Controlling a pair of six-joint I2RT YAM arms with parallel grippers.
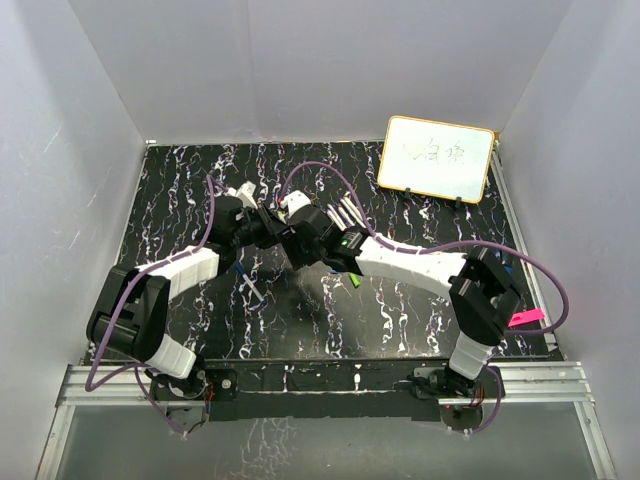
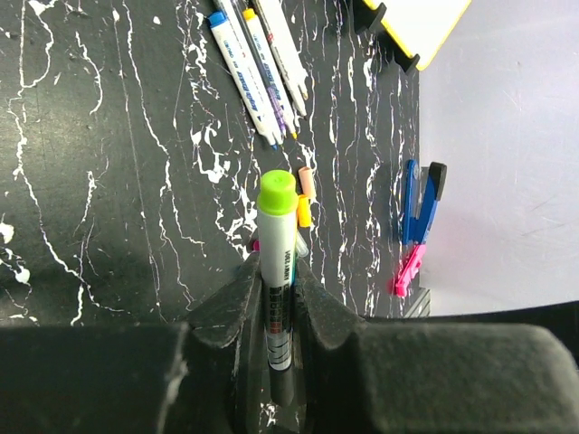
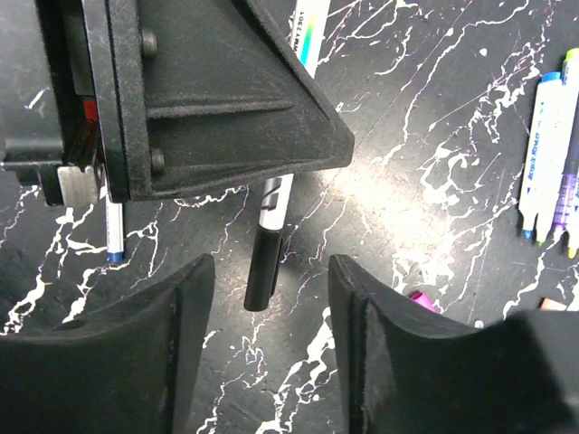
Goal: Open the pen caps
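The black cap's tip sits only a little way in at the ends of my right gripper's open fingers, so I should reach farther along the cap's length before I close and pull the cap off.
My left gripper is shut on a white-barrelled pen. The pen's lime green end sticks out past the fingertips. Its black end points back toward my right gripper. That gripper is open, and the black end sits between its fingers without touching them. In the top view both grippers meet above the table's middle, the left facing the right. Several more pens lie side by side beyond them. Loose peach, yellow and pink caps lie nearby.
A small whiteboard stands at the back right. A blue chunky object and a pink clip lie by the right wall. One pen lies alone near the left arm. White walls close in the black marbled table.
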